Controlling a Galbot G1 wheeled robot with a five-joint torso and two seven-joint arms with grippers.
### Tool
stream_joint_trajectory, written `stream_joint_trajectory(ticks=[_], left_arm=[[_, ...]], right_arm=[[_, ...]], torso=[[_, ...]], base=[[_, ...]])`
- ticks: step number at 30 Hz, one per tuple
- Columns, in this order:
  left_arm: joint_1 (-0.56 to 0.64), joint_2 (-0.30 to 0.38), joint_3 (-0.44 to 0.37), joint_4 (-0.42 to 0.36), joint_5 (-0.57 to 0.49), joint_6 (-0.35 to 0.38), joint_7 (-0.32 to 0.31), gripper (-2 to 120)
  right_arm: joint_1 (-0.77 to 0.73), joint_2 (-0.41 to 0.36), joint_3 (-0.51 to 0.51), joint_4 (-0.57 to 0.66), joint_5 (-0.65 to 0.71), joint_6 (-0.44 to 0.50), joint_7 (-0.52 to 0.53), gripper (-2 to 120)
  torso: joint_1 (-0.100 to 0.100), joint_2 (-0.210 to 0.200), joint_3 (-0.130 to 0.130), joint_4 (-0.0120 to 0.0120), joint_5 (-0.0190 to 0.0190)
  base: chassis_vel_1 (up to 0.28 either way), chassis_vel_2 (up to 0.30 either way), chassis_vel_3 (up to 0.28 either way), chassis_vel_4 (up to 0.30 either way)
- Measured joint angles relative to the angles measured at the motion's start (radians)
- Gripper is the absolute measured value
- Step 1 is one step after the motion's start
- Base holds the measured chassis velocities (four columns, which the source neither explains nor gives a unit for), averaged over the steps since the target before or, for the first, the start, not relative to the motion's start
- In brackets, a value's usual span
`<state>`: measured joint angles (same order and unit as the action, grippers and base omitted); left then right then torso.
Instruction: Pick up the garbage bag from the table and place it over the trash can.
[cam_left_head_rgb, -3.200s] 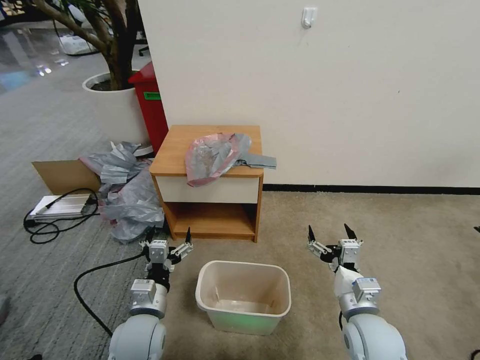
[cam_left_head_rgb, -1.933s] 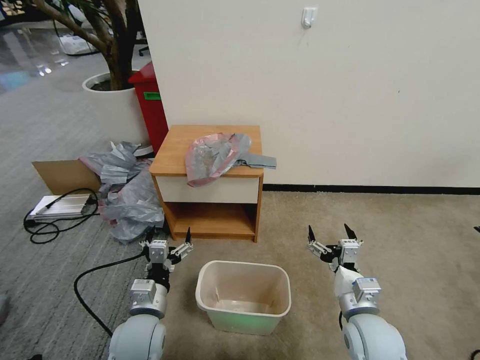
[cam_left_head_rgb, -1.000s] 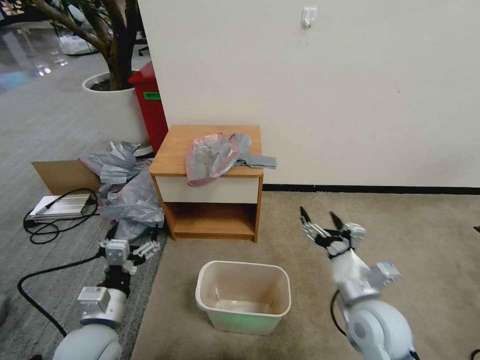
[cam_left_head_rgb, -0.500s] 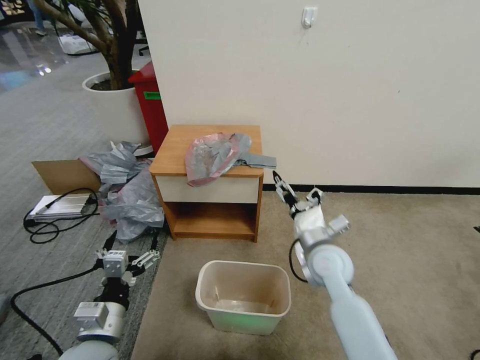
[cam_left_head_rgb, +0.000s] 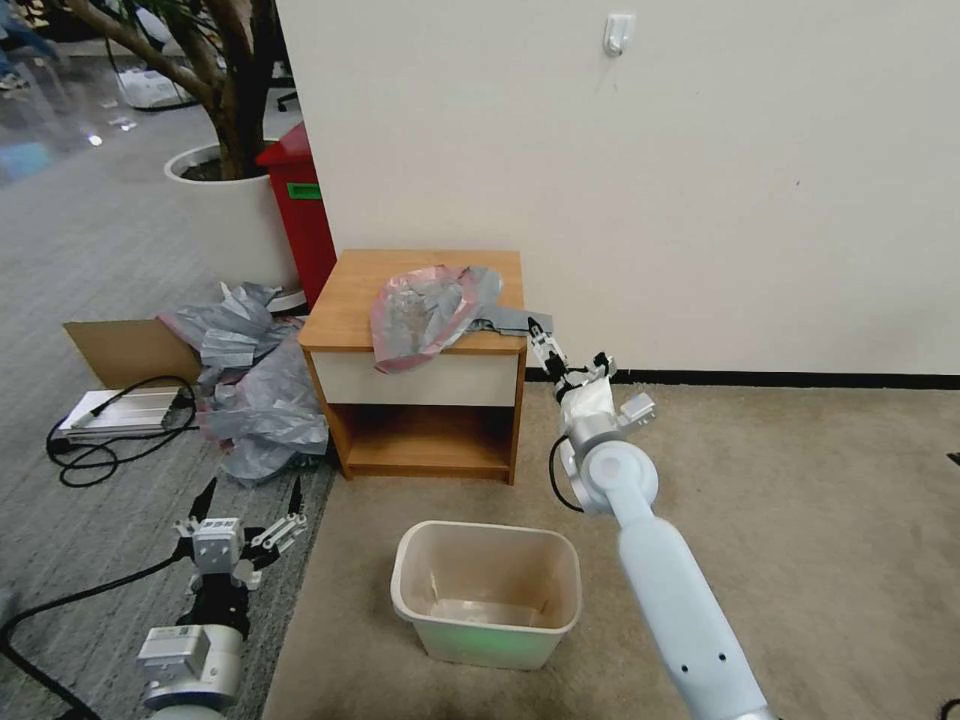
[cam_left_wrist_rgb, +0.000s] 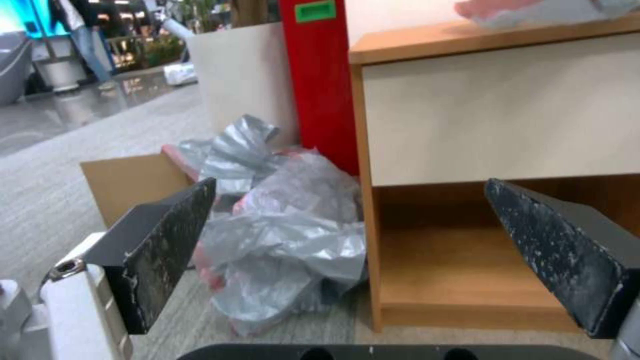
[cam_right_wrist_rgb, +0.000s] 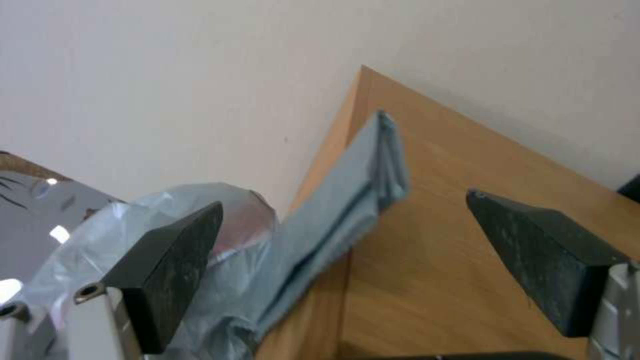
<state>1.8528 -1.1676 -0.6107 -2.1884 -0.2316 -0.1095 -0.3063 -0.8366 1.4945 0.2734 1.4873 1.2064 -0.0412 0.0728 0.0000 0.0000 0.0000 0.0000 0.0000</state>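
The pink-red rim is already spread wide. So the garbage bag's opening will stay puffed open when I carry the folded grey tail.
The garbage bag, translucent grey with a pink-red rim, lies crumpled on the wooden table. Its folded grey tail sticks out past the table's right edge. My right gripper is stretched out to that right front corner and is open. In the right wrist view the tail lies between the spread fingers of the right gripper, untouched, out past the table's edge. The beige trash can stands open on the carpet before the table. My left gripper hangs open, low at the left.
A heap of grey plastic bags lies left of the table, also seen past the left gripper as a heap. Behind stand a red bin and white planter. Cardboard and cables lie at left.
My right arm has reached forward and left from beside the trash can up to the table's right front corner. My left arm has swung out to the left and back. Both grippers stayed open.
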Motion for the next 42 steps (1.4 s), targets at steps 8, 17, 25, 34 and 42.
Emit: stream_joint_trajectory(ticks=[8, 17, 25, 34, 42], left_arm=[[0.001, -0.018, 0.005, 0.012, 0.006, -0.002, -0.004, 100], [0.001, -0.024, 0.009, 0.031, 0.013, -0.014, -0.006, 100], [-0.003, -0.026, 0.012, 0.041, 0.018, -0.021, -0.014, 100], [-0.005, -0.029, 0.02, 0.046, 0.019, -0.021, -0.019, 100], [-0.009, -0.029, 0.021, 0.049, 0.019, -0.021, -0.021, 100]], right_arm=[[0.035, 0.027, -0.012, -0.04, -0.006, 0.01, -0.008, 72], [0.052, 0.046, -0.016, -0.058, -0.028, 0.022, -0.028, 43], [0.059, 0.05, -0.018, -0.064, -0.043, 0.026, -0.035, 8], [0.046, 0.04, -0.016, -0.055, -0.056, 0.03, -0.039, 0], [0.005, 0.018, -0.028, 0.028, -0.047, 0.029, -0.008, 0]], torso=[[0.0, 0.0, 0.0, 0.0, 0.0], [0.0, 0.0, 0.0, 0.0, 0.0], [0.0, 0.0, 0.0, 0.0, 0.0], [0.0, 0.0, 0.0, 0.0001, 0.0001], [0.0, 0.0, 0.0, 0.0, 0.0001]], base=[[0.0, 0.0, 0.0, 0.0], [0.0, 0.0, 0.0, 0.0], [0.0, 0.0, 0.0, 0.0], [0.0, 0.0, 0.0, 0.0], [0.0, 0.0, 0.0, 0.0]])
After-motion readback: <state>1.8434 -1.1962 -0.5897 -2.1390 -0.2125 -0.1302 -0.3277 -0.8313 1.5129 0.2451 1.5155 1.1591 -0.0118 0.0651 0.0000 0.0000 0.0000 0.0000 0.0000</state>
